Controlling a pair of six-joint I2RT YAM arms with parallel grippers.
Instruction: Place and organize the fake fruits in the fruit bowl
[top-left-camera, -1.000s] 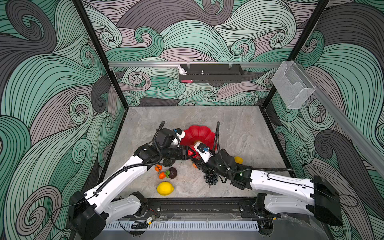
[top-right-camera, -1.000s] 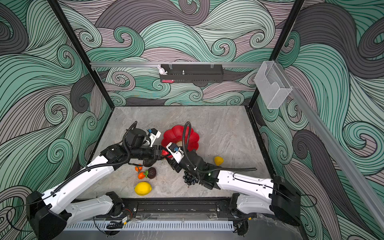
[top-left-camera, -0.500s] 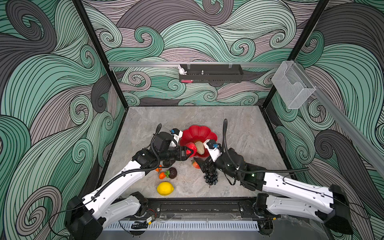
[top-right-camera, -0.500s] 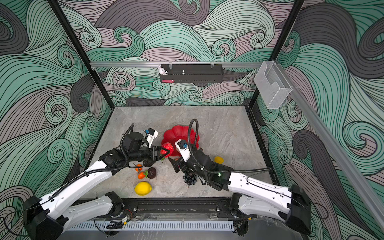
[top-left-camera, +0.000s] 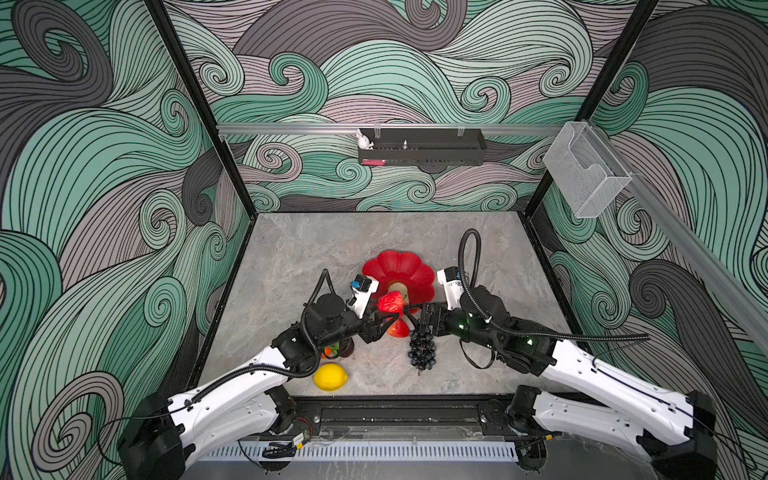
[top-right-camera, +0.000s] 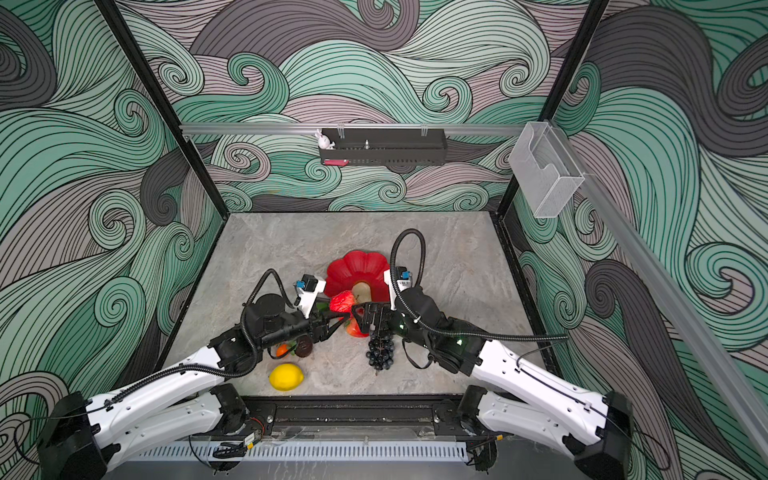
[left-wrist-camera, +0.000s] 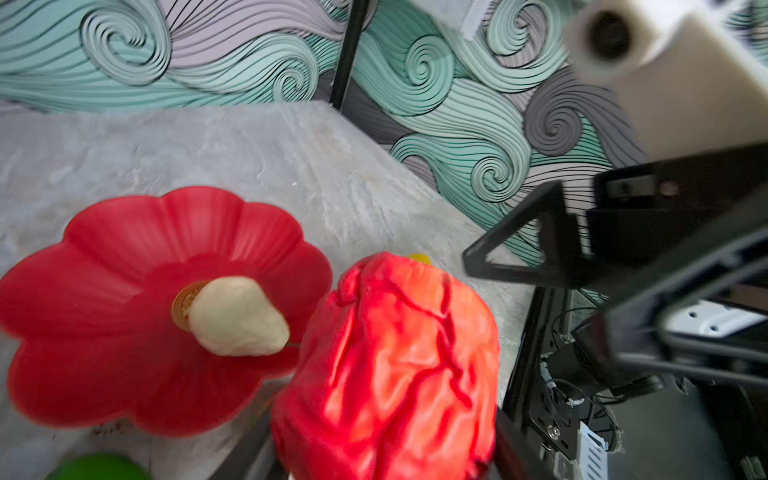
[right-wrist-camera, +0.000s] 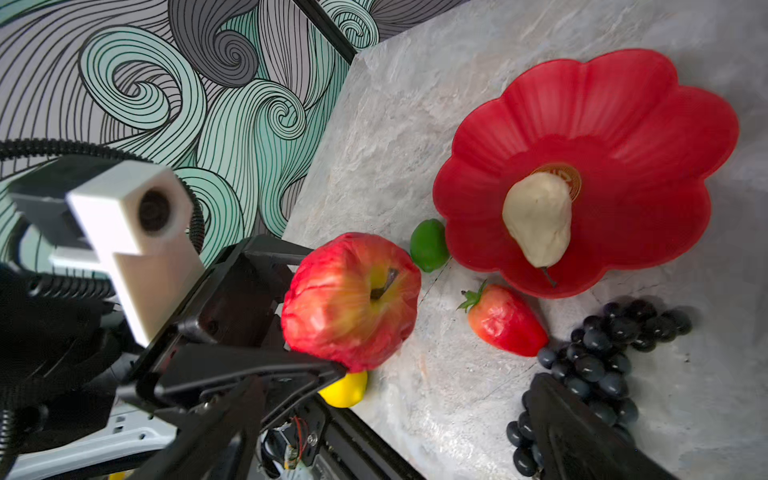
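Observation:
The red apple (top-left-camera: 390, 301) is in my left gripper, short of the fruit bowl, so my right gripper should take the apple from its stem side (right-wrist-camera: 385, 284) and carry it into the bowl.
My left gripper (top-left-camera: 387, 311) is shut on a red apple (top-left-camera: 390, 302) (right-wrist-camera: 351, 299), held above the table just in front of the fruit bowl (top-left-camera: 399, 266), a red flower-shaped dish. One cream pear-shaped fruit (right-wrist-camera: 538, 220) lies in the bowl's middle. My right gripper (top-left-camera: 415, 318) stands open and empty just right of the apple, above the dark grape bunch (top-left-camera: 422, 351). A strawberry (right-wrist-camera: 505, 320) lies on the table between bowl and grapes. A green lime (right-wrist-camera: 428, 245) touches the bowl's rim. A lemon (top-left-camera: 330, 376), an orange (top-left-camera: 328, 351) and a dark avocado (top-left-camera: 347, 347) lie at the front left.
A black wall tray (top-left-camera: 422, 147) and a clear holder (top-left-camera: 584, 174) hang on the walls. The black front rail (top-left-camera: 399, 409) borders the table's near edge. A small yellow fruit (left-wrist-camera: 419, 258) peeks out behind the apple. Grey table surface lies behind the bowl.
The right gripper's jaws have opened wide and that arm has drawn back to the right. The left gripper keeps the apple and has shifted a little rightward along the bowl's front.

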